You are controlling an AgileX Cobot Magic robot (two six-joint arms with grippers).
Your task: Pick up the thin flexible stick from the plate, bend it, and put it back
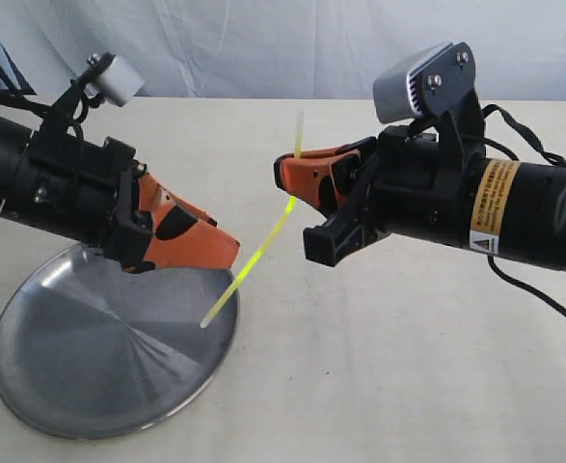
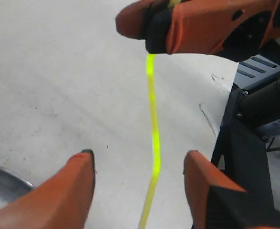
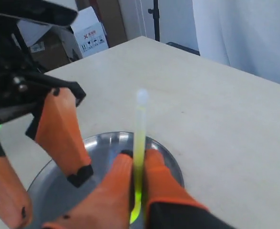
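The stick hangs below the robot's right gripper with only a slight kink [image 1: 285, 216], so next the left gripper grips the stick's lower part [image 1: 252, 261] and lifts it to make the bend sharper.
The thin yellow-green stick [image 1: 259, 251] hangs in the air, slanting from my right gripper [image 1: 290, 176] down to a whitish end above the silver plate [image 1: 70, 386]. My right gripper [image 3: 139, 160] is shut on the stick [image 3: 140, 129] near its upper part, and a short whitish end sticks out above the fingers. The stick [image 2: 154, 143] has a slight kink and passes between the fingers of my left gripper [image 2: 139, 164], which is open and apart from it. My left gripper [image 1: 220, 253] hovers over the plate's far rim.
The plate [image 3: 106, 143] rests on a pale beige table [image 1: 408, 367] with a white curtain behind. Cardboard boxes [image 3: 89, 33] stand beyond the table edge in the right wrist view.
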